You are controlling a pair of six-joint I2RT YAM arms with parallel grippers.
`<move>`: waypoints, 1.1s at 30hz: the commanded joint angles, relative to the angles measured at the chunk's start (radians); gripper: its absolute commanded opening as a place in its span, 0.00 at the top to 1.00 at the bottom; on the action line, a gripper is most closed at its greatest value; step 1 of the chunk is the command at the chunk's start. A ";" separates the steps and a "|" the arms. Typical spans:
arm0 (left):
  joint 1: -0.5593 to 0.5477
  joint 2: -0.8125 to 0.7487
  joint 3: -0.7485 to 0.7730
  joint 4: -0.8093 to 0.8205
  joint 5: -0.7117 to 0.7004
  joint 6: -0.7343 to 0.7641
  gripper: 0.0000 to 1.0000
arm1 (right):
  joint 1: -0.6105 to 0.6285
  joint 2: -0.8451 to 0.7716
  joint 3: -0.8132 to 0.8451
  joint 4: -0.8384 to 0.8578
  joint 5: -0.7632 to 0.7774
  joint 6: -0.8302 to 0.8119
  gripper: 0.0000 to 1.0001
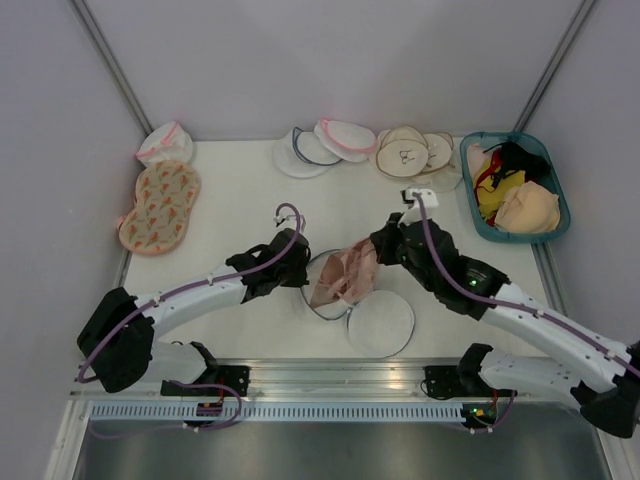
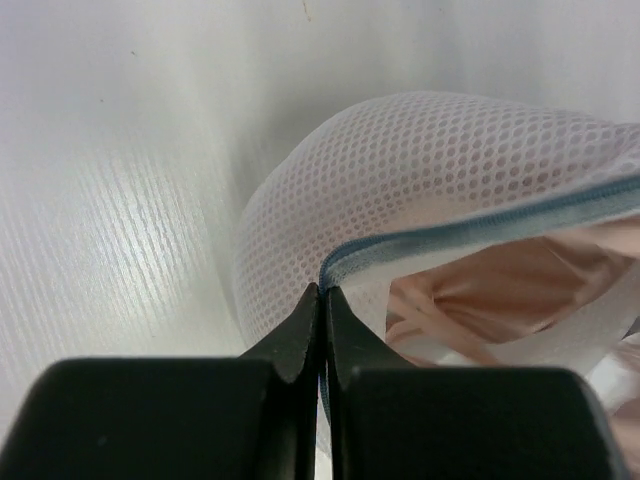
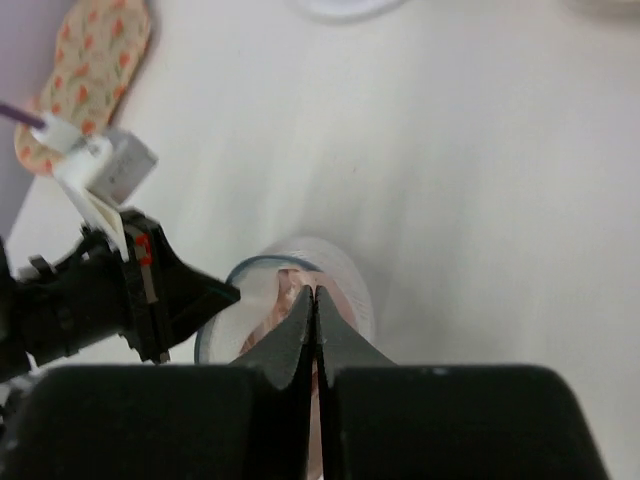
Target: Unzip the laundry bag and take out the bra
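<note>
I should keep pulling with my right gripper until the bra reaches over the flat mesh half, because my left gripper is holding the blue rim open around the bra.
The laundry bag lies unzipped at the table's near middle, one white mesh half flat and the other tipped up. My left gripper is shut on its blue zip rim at the left side; the mesh dome fills the left wrist view. The dusty-pink bra sticks halfway out of the opening and also shows in the left wrist view. My right gripper is shut on the bra's pink fabric, just above the bag's open mouth.
An orange-patterned bag and a small white bag lie at the left wall. Round white bags and beige round bags line the back. A teal basket of garments stands at the back right.
</note>
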 commanded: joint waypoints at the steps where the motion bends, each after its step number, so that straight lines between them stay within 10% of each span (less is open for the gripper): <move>1: -0.001 0.017 0.027 0.015 -0.021 -0.023 0.98 | -0.046 -0.180 0.034 0.009 0.140 -0.061 1.00; 12: -0.001 0.058 0.053 0.012 0.001 -0.017 0.98 | -0.092 -0.234 0.246 0.032 0.541 -0.288 1.00; 17: 0.001 0.044 0.058 0.005 0.001 -0.015 0.98 | -0.111 -0.098 0.407 -0.149 0.443 -0.258 1.00; 23: 0.001 0.012 0.050 0.002 0.004 -0.018 0.98 | -0.120 0.001 0.185 -0.194 0.245 -0.133 0.31; 33: -0.001 -0.015 0.034 0.002 0.007 -0.029 0.98 | -0.146 0.217 -0.064 0.107 -0.149 -0.073 0.28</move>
